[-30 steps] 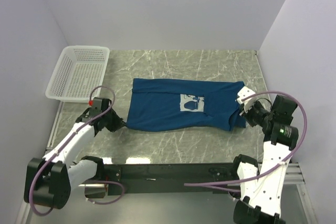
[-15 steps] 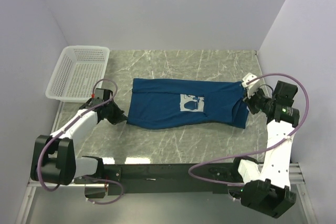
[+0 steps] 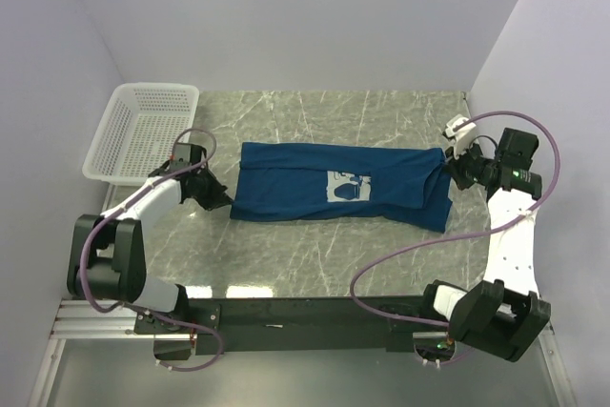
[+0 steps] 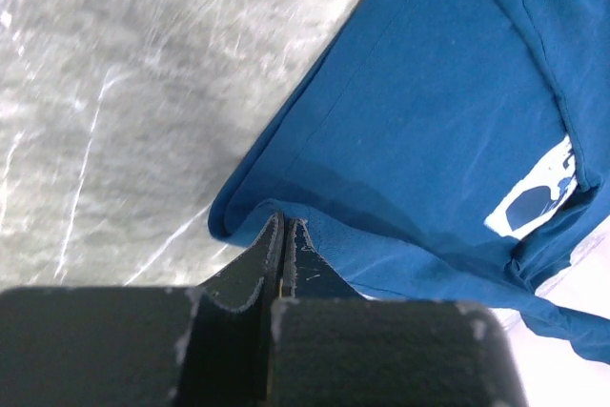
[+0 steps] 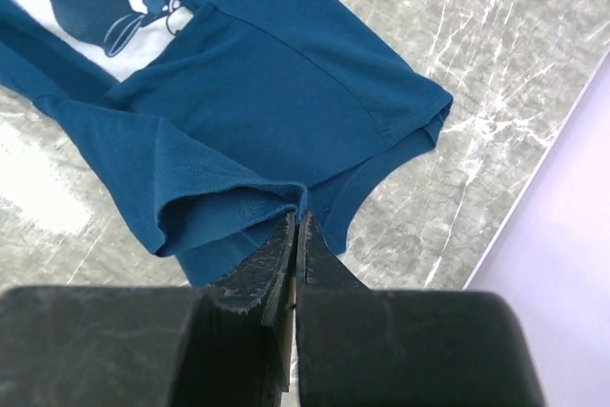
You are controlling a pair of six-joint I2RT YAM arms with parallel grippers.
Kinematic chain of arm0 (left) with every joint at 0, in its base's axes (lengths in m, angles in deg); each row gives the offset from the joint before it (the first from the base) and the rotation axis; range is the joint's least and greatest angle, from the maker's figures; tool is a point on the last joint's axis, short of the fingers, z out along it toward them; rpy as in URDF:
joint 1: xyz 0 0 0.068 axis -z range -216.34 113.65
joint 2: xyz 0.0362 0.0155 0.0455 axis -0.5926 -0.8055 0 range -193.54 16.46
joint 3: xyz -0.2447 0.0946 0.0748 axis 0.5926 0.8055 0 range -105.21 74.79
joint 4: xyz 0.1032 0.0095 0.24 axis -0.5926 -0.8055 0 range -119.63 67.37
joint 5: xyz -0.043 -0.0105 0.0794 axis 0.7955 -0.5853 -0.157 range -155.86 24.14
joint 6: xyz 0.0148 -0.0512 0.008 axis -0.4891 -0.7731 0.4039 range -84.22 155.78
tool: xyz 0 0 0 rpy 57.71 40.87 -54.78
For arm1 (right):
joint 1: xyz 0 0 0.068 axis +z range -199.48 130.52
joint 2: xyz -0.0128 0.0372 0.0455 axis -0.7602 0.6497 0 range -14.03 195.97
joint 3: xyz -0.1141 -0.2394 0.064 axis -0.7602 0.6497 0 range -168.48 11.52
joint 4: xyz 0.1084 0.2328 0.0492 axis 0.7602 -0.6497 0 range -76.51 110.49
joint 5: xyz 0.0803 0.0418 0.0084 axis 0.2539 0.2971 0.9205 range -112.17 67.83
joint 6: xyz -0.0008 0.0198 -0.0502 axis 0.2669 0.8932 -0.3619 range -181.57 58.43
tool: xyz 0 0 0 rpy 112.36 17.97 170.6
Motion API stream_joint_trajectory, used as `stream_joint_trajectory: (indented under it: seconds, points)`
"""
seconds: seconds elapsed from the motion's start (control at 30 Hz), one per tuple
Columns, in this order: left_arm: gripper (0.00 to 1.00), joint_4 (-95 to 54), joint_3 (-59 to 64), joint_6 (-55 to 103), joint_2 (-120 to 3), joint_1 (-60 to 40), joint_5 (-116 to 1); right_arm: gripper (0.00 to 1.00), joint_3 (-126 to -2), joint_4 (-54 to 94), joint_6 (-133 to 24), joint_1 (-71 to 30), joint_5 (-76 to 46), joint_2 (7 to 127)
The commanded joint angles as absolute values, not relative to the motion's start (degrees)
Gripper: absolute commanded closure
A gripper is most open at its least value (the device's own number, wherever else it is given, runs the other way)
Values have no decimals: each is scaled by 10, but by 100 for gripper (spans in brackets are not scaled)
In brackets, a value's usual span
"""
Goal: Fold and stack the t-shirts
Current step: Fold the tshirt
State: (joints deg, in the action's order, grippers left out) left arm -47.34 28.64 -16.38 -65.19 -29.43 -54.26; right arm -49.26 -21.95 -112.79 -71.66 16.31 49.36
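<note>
My left gripper is drawing the t-shirt's near corner (image 3: 238, 207) over, and that corner lines up with the end of the flat far flap. It should keep going until the corner meets the flap's edge (image 3: 244, 170).
A dark navy-blue t-shirt (image 3: 305, 173) lies across the middle of the marble table, folded into a long band with its pale square print (image 3: 349, 187) facing up. My left gripper (image 3: 225, 200) is shut on the band's near left corner; in the left wrist view the cloth (image 4: 438, 121) bunches at the closed fingertips (image 4: 284, 223). My right gripper (image 3: 450, 169) is shut on the right end of the band. The right wrist view shows a fold of the shirt (image 5: 267, 92) pinched at that gripper (image 5: 297, 218), with the print (image 5: 91, 21) at the upper left.
A white mesh basket (image 3: 119, 152) stands at the back left corner of the table. Pale walls close in the back and both sides. The dark base rail (image 3: 305, 312) runs along the near edge.
Both arms have swung towards the back of the table, taking the cloth in their grippers with them. The shirt's near edge has moved back and the band is narrower.
</note>
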Motion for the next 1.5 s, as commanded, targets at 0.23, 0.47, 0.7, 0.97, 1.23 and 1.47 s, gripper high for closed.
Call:
stream_joint_trajectory:
  seconds: [0.23, 0.47, 0.7, 0.97, 1.23, 1.47]
  points:
    - [99, -479, 207, -136, -701, -297, -531, 100, -534, -149, -1089, -718, 147, 542]
    - [99, -490, 166, -123, -742, -297, -537, 100, -541, -132, -1074, -705, 139, 572]
    - [99, -496, 139, -116, -767, -298, -545, 100, -543, -117, -1065, -699, 123, 590]
    - [99, -502, 101, -112, -801, -298, -544, 100, -547, -109, -1057, -698, 111, 609]
    - [100, -511, 75, -106, -829, -298, -548, 100, -551, -103, -1053, -696, 106, 625]
    - [99, -517, 55, -105, -844, -298, -552, 100, -560, -102, -1050, -693, 105, 638]
